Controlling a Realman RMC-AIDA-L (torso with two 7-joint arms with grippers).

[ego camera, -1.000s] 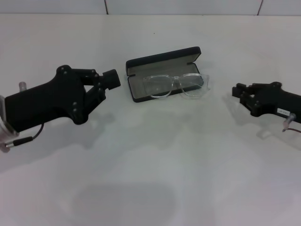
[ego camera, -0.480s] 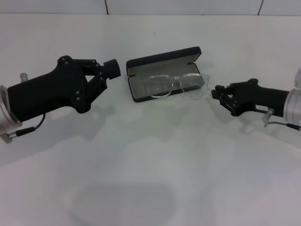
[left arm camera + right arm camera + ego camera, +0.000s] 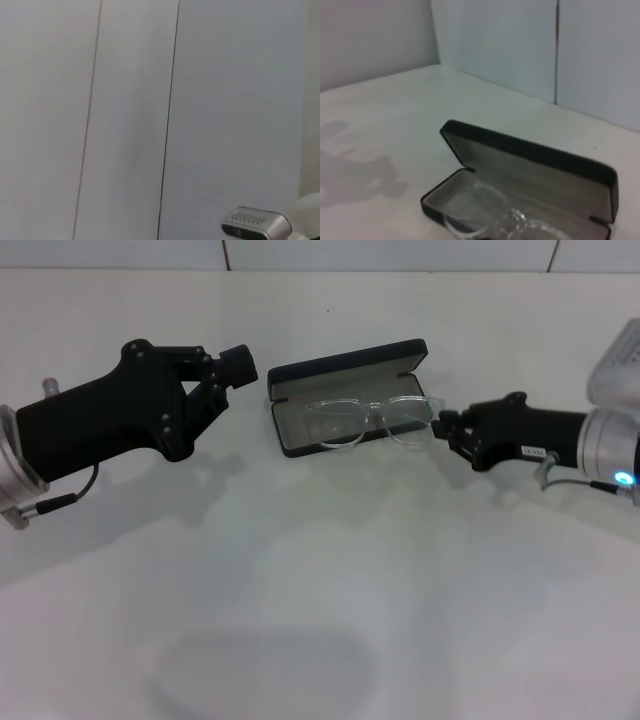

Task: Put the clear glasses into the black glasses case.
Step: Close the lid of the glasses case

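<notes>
The clear glasses hang over the case's near rim (image 3: 398,436), my right gripper at their end, so it should retreat and push them in from the case's near side (image 3: 418,449).
The black glasses case (image 3: 345,373) lies open at the table's middle back, lid raised, grey lining showing. The clear glasses (image 3: 375,421) rest in its tray, and their front overhangs the near rim. In the right wrist view the black glasses case (image 3: 530,155) fills the lower frame, with the clear glasses (image 3: 487,212) inside. My right gripper (image 3: 444,427) is shut, and its tip is at the right end of the glasses. My left gripper (image 3: 238,364) is shut and hovers just left of the case's left corner, apart from it.
The white table (image 3: 320,590) is bare in front of the case. A tiled wall (image 3: 170,100) runs behind, and a grey device (image 3: 255,226) shows in the left wrist view. A white object (image 3: 618,365) sits at the far right edge.
My right gripper has moved left from the table's right side up to the right end of the glasses. My left gripper has shifted slightly up and back beside the case.
</notes>
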